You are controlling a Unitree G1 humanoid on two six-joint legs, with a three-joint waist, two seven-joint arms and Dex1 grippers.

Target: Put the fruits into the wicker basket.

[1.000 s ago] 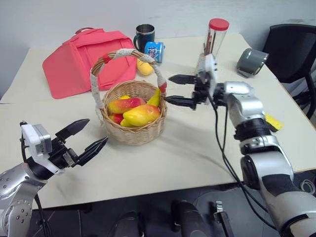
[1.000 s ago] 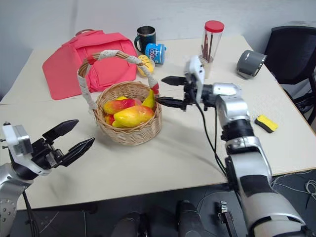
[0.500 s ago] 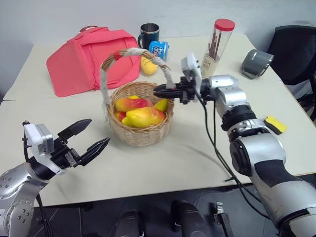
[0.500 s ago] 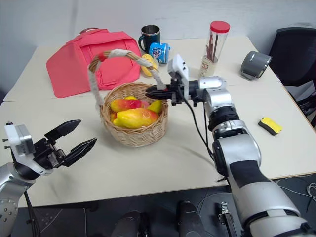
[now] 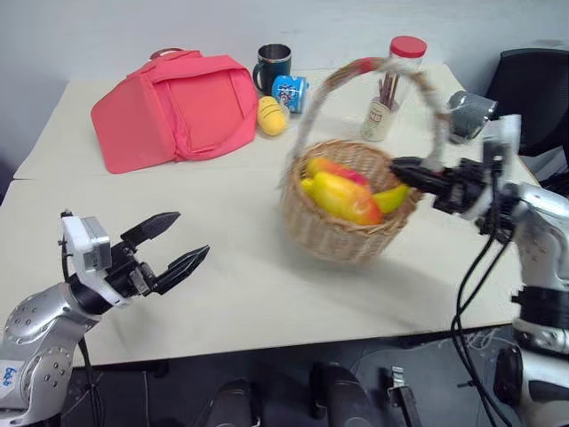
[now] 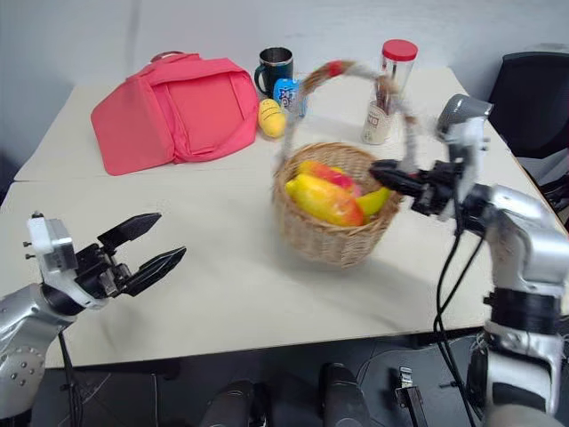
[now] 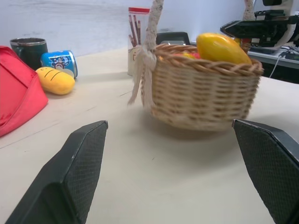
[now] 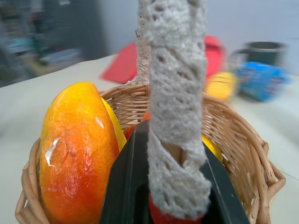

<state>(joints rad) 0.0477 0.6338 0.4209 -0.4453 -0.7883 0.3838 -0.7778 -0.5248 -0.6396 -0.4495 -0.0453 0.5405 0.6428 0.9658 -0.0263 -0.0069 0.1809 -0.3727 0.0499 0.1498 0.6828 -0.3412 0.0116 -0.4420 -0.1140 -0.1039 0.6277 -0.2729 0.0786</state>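
Observation:
My right gripper should keep moving the basket's handle, as the fruits are inside the wicker basket (image 5: 342,196), to the clear spot before the grey mug (image 5: 444,237) and let go there.
The wicker basket (image 5: 342,233) hangs just above the table, right of its middle, tipped a little, its tall handle (image 8: 175,93) arching overhead. Inside lie the fruits: a long yellow-red mango (image 5: 345,197), a second reddish mango (image 5: 331,168) behind it, and a banana (image 5: 392,197) at the right rim. My right gripper (image 5: 420,173) reaches in from the right and is shut on the basket's handle near its red end. My left gripper (image 5: 192,234) hovers open at the lower left, well apart from the basket, with nothing between its fingers.
A red fabric bag (image 5: 173,102) lies at the back left. Behind the basket are a dark mug (image 5: 273,62), a blue can (image 5: 289,89), a yellow toy (image 5: 271,116) and a red-lidded clear jar (image 5: 397,76). A grey object (image 5: 467,108) and a black chair (image 5: 533,80) are at the right.
My right gripper shut on the basket's handle and swung right, lifting the basket and carrying its fruits along with it. The left gripper stayed open in about the same place.

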